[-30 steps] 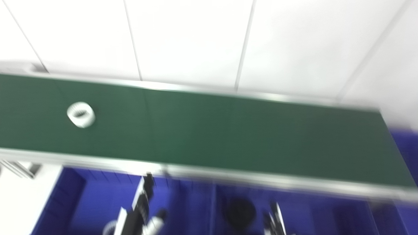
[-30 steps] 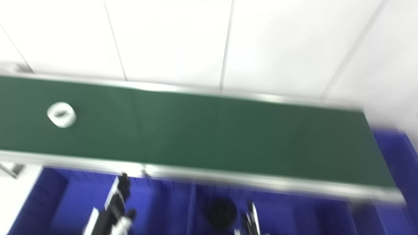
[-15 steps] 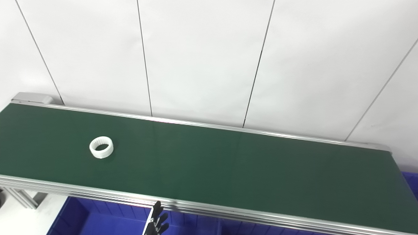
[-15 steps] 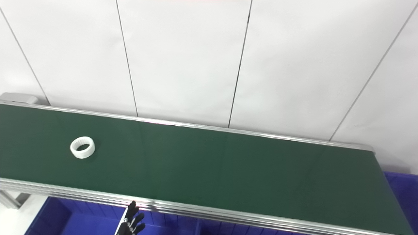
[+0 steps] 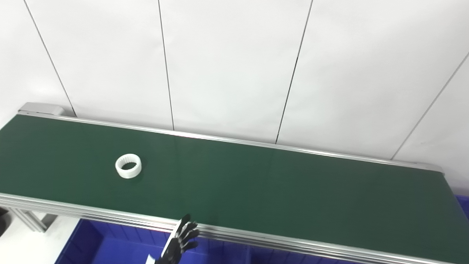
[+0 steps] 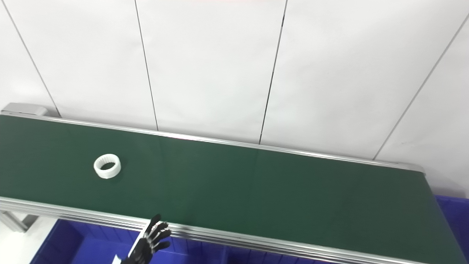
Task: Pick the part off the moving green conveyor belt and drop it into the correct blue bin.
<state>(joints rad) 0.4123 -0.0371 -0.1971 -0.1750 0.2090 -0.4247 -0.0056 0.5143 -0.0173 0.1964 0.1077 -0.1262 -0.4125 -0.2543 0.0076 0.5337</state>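
Note:
The white ring [image 5: 128, 165] should roll over and come to rest on its side when the robot drops it, because it has a wide, round outer side [image 5: 129, 174].
A white ring-shaped part [image 5: 128, 165] with a ribbed inner wall lies flat on the green conveyor belt [image 5: 256, 187], toward its left end. My left hand [image 5: 180, 241] rises at the bottom edge, just in front of the belt's near rail, with dark fingers spread and nothing in them. It is below and to the right of the ring, well apart from it. In the right eye view the ring [image 6: 107, 166] and the left hand [image 6: 149, 242] stand the same way. My right hand is out of the picture.
Blue bins [image 5: 110, 249] sit below the belt's near aluminium rail [image 5: 293, 244], mostly cut off by the bottom edge. Another blue bin corner [image 6: 452, 209] shows past the belt's right end. A white panelled wall stands behind the belt.
The camera tilted up and steadied after the blurred frames. The ring has travelled right along the belt. My left hand has risen higher against the near rail, fingers spread.

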